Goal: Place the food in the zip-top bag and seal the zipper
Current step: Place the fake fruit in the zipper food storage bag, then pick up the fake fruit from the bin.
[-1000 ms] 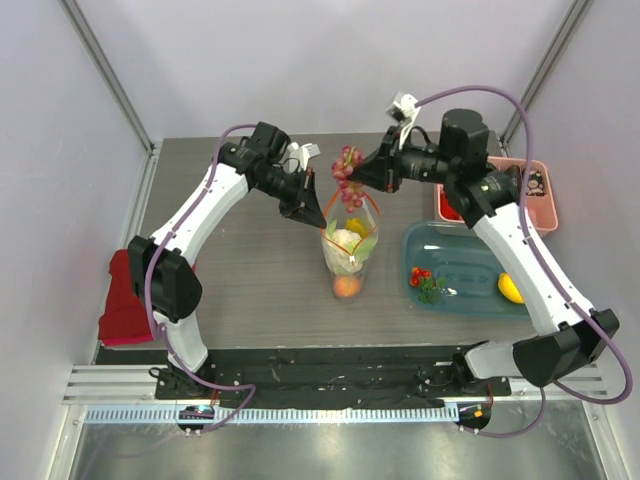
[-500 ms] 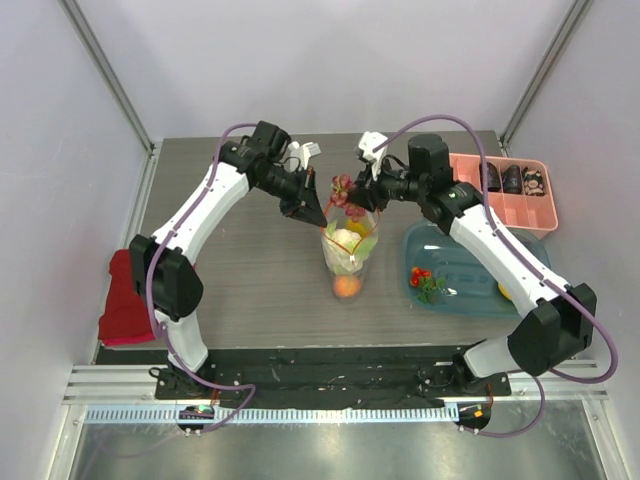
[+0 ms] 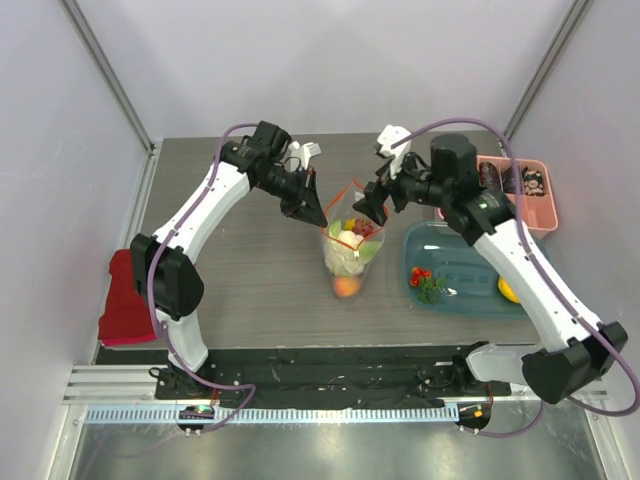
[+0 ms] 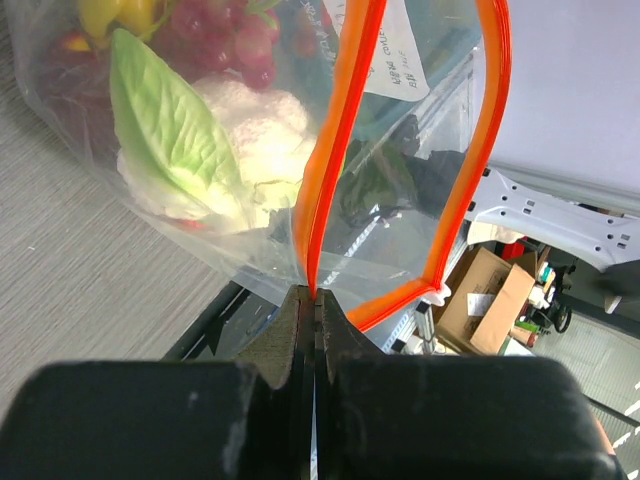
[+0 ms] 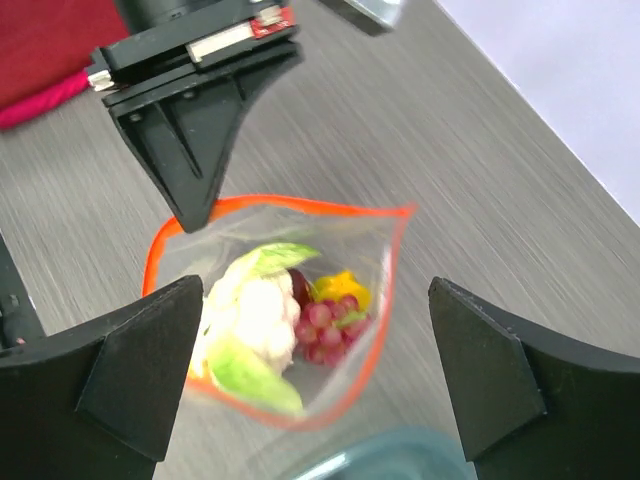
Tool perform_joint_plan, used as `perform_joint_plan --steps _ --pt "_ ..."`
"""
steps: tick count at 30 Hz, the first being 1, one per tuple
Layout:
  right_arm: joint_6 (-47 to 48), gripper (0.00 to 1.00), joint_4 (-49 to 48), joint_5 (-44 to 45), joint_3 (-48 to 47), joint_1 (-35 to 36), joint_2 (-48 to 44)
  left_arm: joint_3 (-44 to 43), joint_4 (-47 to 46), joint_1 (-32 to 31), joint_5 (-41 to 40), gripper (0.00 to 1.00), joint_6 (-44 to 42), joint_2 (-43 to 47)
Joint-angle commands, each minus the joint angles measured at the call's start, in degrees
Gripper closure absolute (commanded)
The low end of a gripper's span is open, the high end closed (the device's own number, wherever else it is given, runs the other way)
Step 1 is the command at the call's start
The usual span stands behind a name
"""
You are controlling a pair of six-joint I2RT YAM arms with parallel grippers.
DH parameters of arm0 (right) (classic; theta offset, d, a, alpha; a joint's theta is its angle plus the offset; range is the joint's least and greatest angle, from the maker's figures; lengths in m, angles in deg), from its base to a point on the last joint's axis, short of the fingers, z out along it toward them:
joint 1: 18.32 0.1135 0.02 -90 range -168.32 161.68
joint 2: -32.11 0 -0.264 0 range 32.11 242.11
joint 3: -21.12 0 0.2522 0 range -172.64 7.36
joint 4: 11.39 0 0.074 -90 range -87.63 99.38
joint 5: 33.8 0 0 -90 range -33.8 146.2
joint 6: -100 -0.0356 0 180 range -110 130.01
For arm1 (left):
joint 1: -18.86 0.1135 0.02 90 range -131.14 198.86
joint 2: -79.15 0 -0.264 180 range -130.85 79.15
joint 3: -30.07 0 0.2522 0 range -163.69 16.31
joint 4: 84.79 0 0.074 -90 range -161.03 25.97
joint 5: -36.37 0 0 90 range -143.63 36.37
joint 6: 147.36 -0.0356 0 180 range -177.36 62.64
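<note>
The lemon (image 3: pixel 508 290) is clear of the strawberries in the blue tray (image 3: pixel 476 270), so my open right gripper keeps going toward the lemon until its fingers close around it.
The zip-top bag (image 3: pixel 349 255) stands upright mid-table with its mouth open. My left gripper (image 3: pixel 322 218) is shut on the orange zipper (image 4: pixel 335 170) rim, pinching it at the jaw tips (image 4: pixel 315 295). Purple grapes (image 5: pixel 330 322), a white cauliflower (image 5: pixel 250 310) and a yellow piece (image 5: pixel 345 288) lie inside the bag, with an orange (image 3: pixel 346 287) at the bottom. My right gripper (image 5: pixel 315 290) hangs open just above the bag's mouth, nothing between its fingers; from above it (image 3: pixel 365 208) sits at the mouth's right side. The white slider tab (image 4: pixel 437 292) sits at the rim's far corner.
A blue tray (image 3: pixel 465 262) to the right of the bag holds red strawberries (image 3: pixel 422 278) and a lemon (image 3: pixel 510 288). A pink compartment tray (image 3: pixel 535 205) with dark pieces stands at the back right. A folded red cloth (image 3: pixel 125 300) lies at the table's left edge.
My right gripper carried the grapes over the bag's mouth and opened; the grapes now lie inside the bag. The left gripper kept its hold on the zipper rim.
</note>
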Motion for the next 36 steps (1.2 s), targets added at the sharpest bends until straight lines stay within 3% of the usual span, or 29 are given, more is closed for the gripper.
perform_joint_plan --steps 1,2,5,7,13,18,23,36 --pt "-5.2 0.01 15.6 3.7 -3.9 -7.1 -3.8 -1.9 -0.3 0.3 1.0 1.0 -0.8 0.6" --pt "-4.9 0.01 18.2 2.9 -4.0 -13.0 -4.0 -1.9 -0.4 0.2 1.1 1.0 -0.9 0.7" --pt "2.1 0.03 31.3 1.1 -6.0 -21.2 -2.7 -1.9 0.1 0.2 1.0 1.0 -1.7 0.8" --pt "10.5 0.03 40.2 2.6 -7.2 -28.9 -2.3 -1.8 0.4 0.3 1.2 1.0 -2.1 0.8" --pt "17.9 0.05 52.1 22.6 -3.6 -38.9 1.2 -0.6 -0.6 0.3 1.9 1.0 -1.6 0.8" --pt "21.4 0.05 50.5 32.5 5.3 -45.7 1.5 -0.3 -1.2 0.3 2.8 1.0 -1.6 0.7" --pt "20.1 0.04 42.9 39.9 12.2 -45.9 3.9 -0.6 -1.3 0.3 3.4 1.0 -1.9 0.3" --pt "21.7 0.03 29.4 43.7 14.4 -46.0 19.1 -0.6 -1.6 1.5 2.9 1.0 -1.7 0.5"
